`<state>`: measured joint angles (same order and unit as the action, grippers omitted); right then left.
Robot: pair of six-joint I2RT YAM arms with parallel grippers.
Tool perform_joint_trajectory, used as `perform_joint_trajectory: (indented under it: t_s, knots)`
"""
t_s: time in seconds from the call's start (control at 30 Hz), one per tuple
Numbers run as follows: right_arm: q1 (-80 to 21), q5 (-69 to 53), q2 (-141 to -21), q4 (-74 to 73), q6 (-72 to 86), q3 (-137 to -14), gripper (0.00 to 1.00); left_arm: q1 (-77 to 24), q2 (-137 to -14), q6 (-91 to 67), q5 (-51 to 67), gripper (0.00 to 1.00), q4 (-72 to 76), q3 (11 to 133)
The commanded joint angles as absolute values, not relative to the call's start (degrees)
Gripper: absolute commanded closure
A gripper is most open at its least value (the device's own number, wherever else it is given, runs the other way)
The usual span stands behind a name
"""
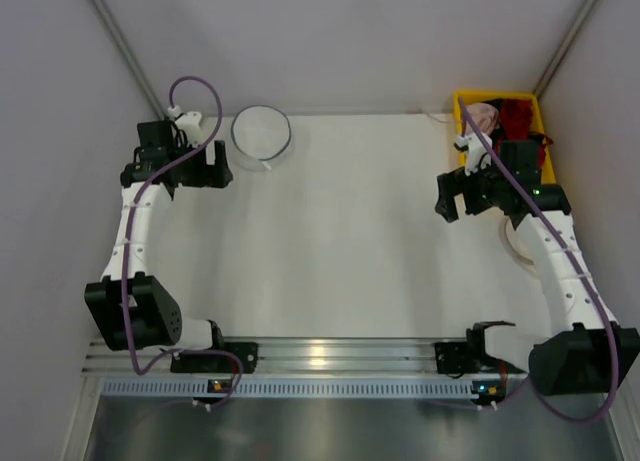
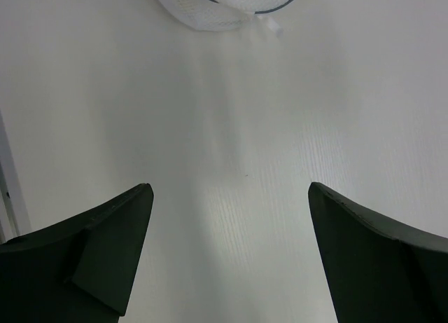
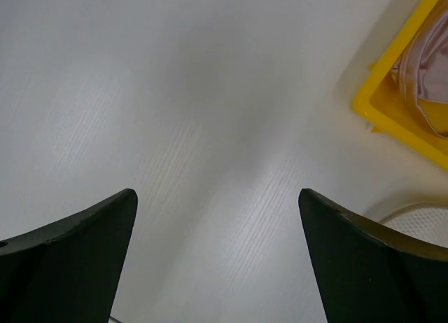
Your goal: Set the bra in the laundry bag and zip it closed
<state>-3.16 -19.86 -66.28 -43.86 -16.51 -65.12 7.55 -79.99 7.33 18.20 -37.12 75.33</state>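
The laundry bag's pale rim (image 1: 509, 243) is clear of the yellow bin. My open right gripper should keep going toward that rim until the fingers are on both sides of it.
The red bra (image 1: 517, 114) lies in a yellow bin (image 1: 462, 109) at the back right of the table. The laundry bag (image 1: 513, 239), round with a pale rim, lies flat under my right forearm and is mostly hidden; a slice of its rim and mesh (image 3: 420, 214) shows in the right wrist view. My right gripper (image 1: 447, 196) (image 3: 215, 193) hangs open over bare table, just left of the bin and the bag. Far left, my left gripper (image 1: 222, 168) (image 2: 229, 190) is open and holds nothing.
A round mesh bag with a dark rim (image 1: 262, 131) (image 2: 224, 4) lies at the back, just right of my left gripper. In the bin, beside the bra, are a pale pink garment (image 1: 483, 112) (image 3: 427, 71) and a black one (image 1: 532, 141). Grey walls close in both sides.
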Motion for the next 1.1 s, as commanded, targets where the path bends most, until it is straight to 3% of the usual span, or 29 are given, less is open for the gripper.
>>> perform_joint_trajectory:
  t_s: [0.0, 0.2, 0.6, 0.7, 0.93, 1.07]
  knots:
    - [-1.1, -17.5, -65.4, -47.3, -17.8, -65.6, 0.01, 7.6, -78.7, 8.1, 22.0, 0.02, -36.1, 76.2]
    - [6.4, -13.4, -72.2, -55.4, -23.7, -70.2, 0.01, 7.6, -80.4, 6.8, 25.8, 0.02, -36.2, 79.2]
    - [14.9, 1.6, -77.2, -52.7, -32.1, -65.2, 0.01, 7.6, -81.7, 6.5, 32.5, 0.02, -36.2, 80.7]
    - [14.9, 4.9, -79.3, -49.3, -32.5, -63.2, 0.06, 7.6, -81.5, 7.6, 34.4, 0.01, -36.2, 80.5]
    - [16.0, 9.5, -86.3, -41.3, -35.7, -60.7, 0.33, 7.6, -82.4, 8.2, 36.6, 0.02, -36.1, 81.7]
    - [16.7, 10.2, -90.0, -38.9, -38.7, -59.9, 0.38, 7.6, -83.0, 8.3, 36.8, 0.01, -36.1, 82.4]
